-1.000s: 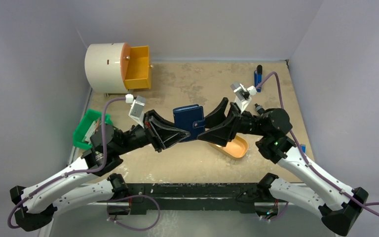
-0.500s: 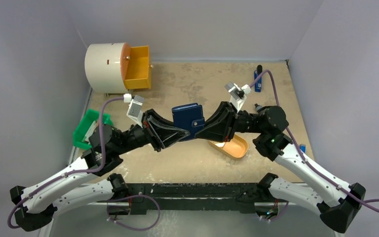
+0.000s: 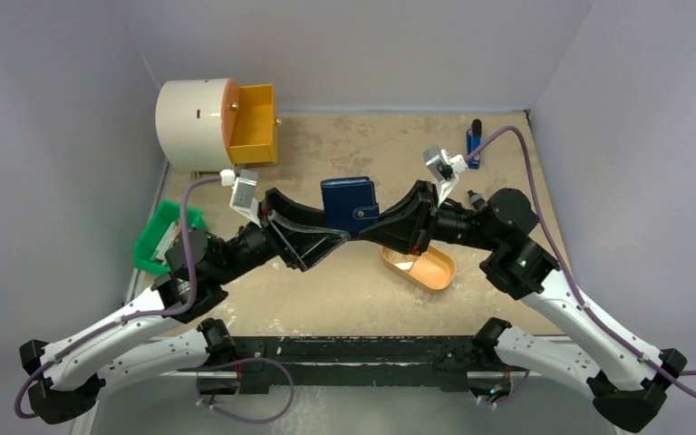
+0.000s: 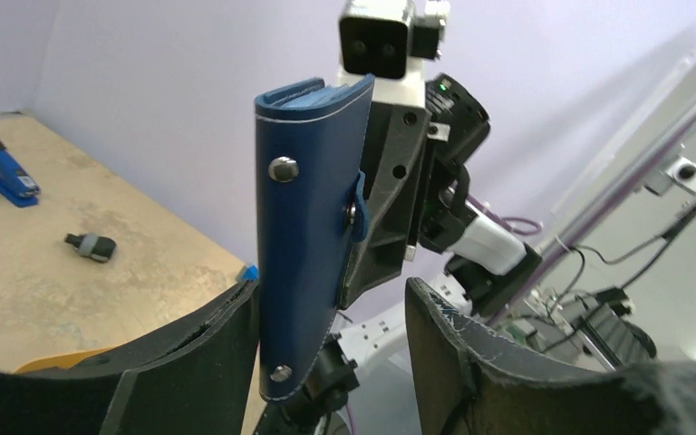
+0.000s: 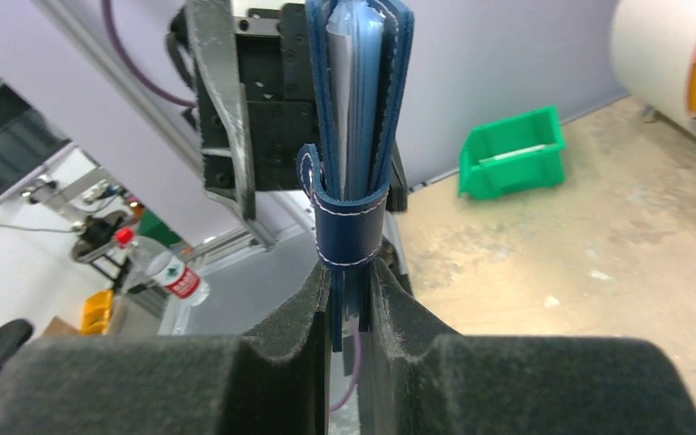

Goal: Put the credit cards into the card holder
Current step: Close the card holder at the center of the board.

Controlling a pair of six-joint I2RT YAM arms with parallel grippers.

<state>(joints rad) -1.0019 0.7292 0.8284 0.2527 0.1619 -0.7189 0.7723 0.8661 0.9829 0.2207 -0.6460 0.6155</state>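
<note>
My left gripper needs to clamp the card holder's spine [image 3: 327, 203] first, because only my right gripper is holding it, with its fingers right beside the snap tab [image 3: 362, 215]. My right gripper should let go after that and move over the tab to press it shut.
The navy card holder [image 3: 349, 204] is folded shut with its snap tab folded over but not yet pressed shut, and is held off the table. My right gripper [image 3: 362, 237] is shut on its lower edge; in the right wrist view the card holder [image 5: 355, 136] stands upright out of the right gripper [image 5: 349, 281]. Thin pale edges, perhaps credit cards [image 5: 349, 54], show between its leaves. My left gripper [image 3: 338, 243] is open. In the left wrist view the card holder [image 4: 308, 236] stands between the spread jaws of the left gripper [image 4: 331, 299], close against one finger [image 4: 217, 344].
An orange oval tray [image 3: 421, 267] lies under the right arm. A green bin [image 3: 159, 237] sits at the left edge. A white drum [image 3: 195, 122] with an open orange drawer [image 3: 254, 127] stands back left. A blue stapler [image 3: 474, 145] lies back right.
The card holder has moved a little toward the back of the table, carried by the right gripper. The left gripper has followed it and stays beside it.
</note>
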